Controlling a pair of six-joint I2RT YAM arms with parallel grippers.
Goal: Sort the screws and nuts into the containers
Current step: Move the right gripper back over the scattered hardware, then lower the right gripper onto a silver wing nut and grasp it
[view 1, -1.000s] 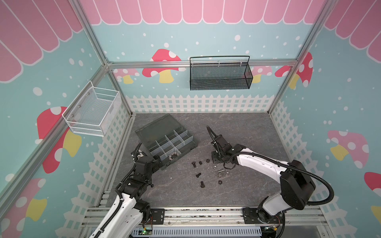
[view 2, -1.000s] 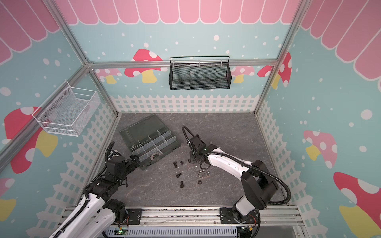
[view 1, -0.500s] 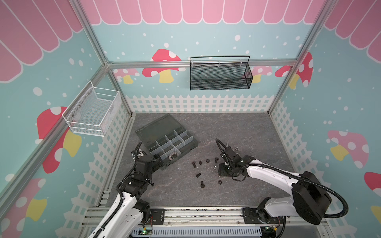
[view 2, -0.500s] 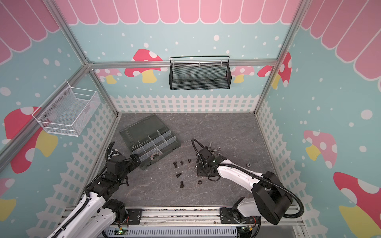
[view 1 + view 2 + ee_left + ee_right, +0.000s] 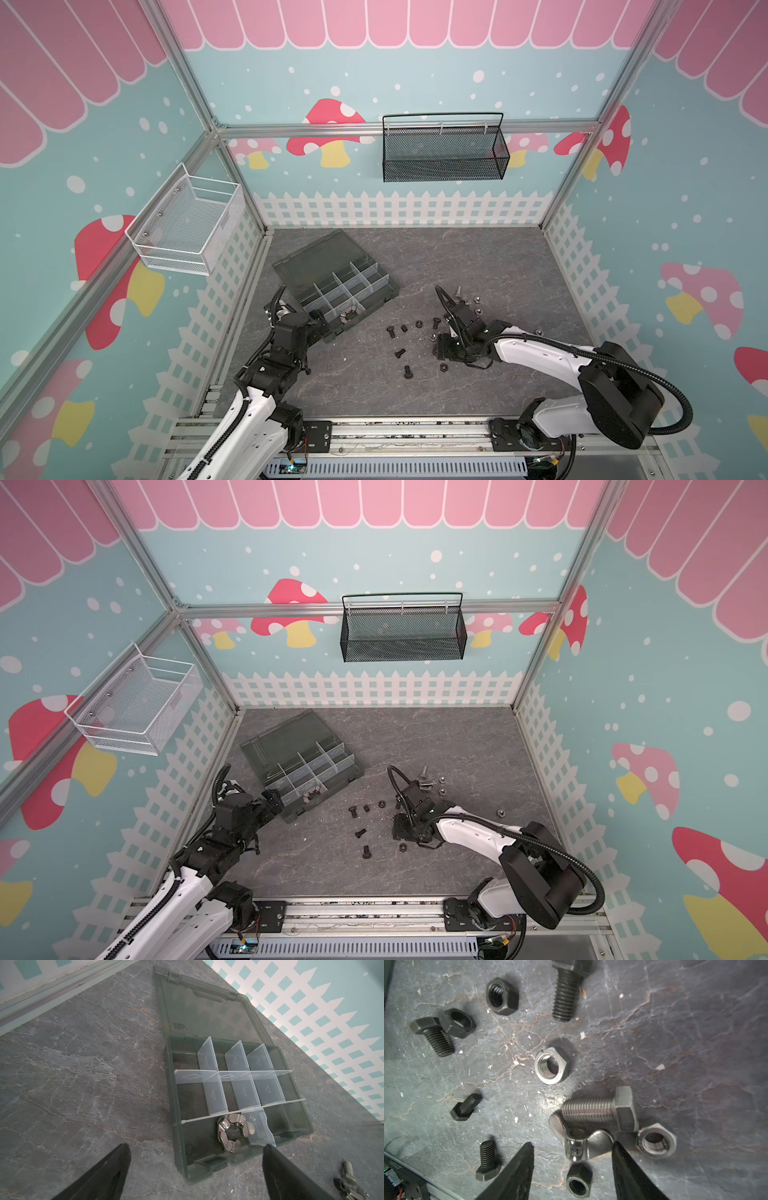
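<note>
My right gripper should pull the wing nut clear and pinch its middle [image 5: 576,1147] before it carries the wing nut to the box, because the silver screw [image 5: 592,1109] lies against the wing nut.
The dark grey organizer box [image 5: 320,255] lies open at the back left, and its containers [image 5: 268,1088] are split by clear dividers. One front compartment holds silver wing nuts [image 5: 230,1132]. My left gripper [image 5: 196,1147] is open by the box's front corner [image 5: 328,336]. Black screws [image 5: 400,353] and nuts [image 5: 501,996] are scattered at the floor's middle. My right gripper [image 5: 572,1144] hangs open low over them, its fingers either side of a silver wing nut [image 5: 579,1142] and a black nut [image 5: 579,1180]. A silver screw [image 5: 598,1107] lies against the wing nut.
A white wire basket [image 5: 187,226] hangs on the left wall and a black mesh basket [image 5: 442,149] on the back wall. More silver nuts [image 5: 477,298] lie behind the right gripper, with one [image 5: 539,331] further right. The front rail [image 5: 395,432] borders the floor.
My right gripper has moved from the back of the pile toward the front and come down over the wing nut, with its jaws wider apart. The left arm has stayed still.
</note>
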